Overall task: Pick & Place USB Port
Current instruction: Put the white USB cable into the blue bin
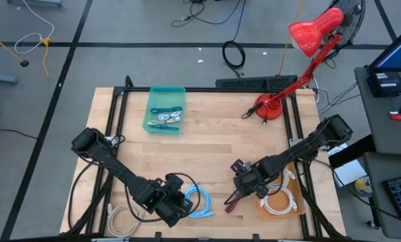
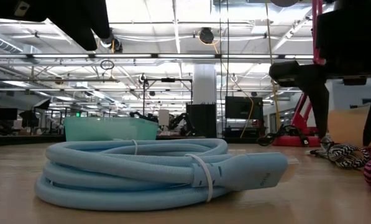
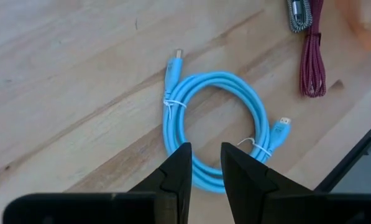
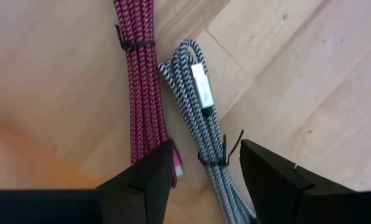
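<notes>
Next, I will close my right gripper without first turning it in line with the slanting black-and-white bundle, since the bundle already shows between that gripper's open fingers.
A light-blue HDMI cable coil, tied with white ties, lies flat on the wood table near its near edge. My left gripper hovers over the coil's edge, open with a narrow gap. A black-and-white braided cable bundle and a maroon braided bundle lie side by side farther right. My right gripper is open, with its fingers on either side of the black-and-white bundle.
A teal bin holding cables sits toward the far side. A red desk lamp stands at the far right corner. An orange tray with a white cable lies right of my right gripper. Another white cable lies near left.
</notes>
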You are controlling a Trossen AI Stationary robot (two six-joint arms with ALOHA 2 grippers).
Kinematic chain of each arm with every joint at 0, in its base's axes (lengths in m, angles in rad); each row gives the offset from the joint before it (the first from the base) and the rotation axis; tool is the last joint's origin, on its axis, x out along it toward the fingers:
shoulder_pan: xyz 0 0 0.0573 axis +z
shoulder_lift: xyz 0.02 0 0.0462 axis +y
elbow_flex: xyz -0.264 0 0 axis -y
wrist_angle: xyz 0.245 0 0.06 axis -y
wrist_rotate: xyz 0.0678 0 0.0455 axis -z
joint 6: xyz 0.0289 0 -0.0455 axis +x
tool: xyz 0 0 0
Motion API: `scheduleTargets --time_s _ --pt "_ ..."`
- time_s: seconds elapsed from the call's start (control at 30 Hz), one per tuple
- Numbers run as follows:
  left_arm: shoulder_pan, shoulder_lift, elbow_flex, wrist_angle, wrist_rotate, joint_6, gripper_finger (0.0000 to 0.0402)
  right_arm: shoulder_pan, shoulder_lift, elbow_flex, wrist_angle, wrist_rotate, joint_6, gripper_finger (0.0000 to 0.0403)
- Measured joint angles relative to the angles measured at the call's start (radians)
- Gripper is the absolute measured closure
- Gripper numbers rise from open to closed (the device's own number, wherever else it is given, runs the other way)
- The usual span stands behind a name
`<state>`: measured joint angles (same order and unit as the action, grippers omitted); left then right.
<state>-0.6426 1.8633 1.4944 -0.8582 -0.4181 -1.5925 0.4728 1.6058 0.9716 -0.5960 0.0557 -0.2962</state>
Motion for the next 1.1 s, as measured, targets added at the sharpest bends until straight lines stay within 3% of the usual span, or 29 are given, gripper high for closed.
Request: scheduleTargets --time_s 0.4,0.83,1.1 --pt "-0.001 0.0 0.0 0.014 -0.002 -0.01 0.0314 -0.001 0.0 -0.02 0.022 0.052 0.053 0.0263" --pt "-0.001 0.0 0.0 0.047 -0.002 0.0 0.0314 -0.001 0.001 -0.021 0.016 0.048 0.101 0.0394" --pt "-0.001 0.0 0.0 0.049 -0.002 -0.005 0.0314 -0.002 0.001 -0.021 0.016 0.049 0.124 0.0395"
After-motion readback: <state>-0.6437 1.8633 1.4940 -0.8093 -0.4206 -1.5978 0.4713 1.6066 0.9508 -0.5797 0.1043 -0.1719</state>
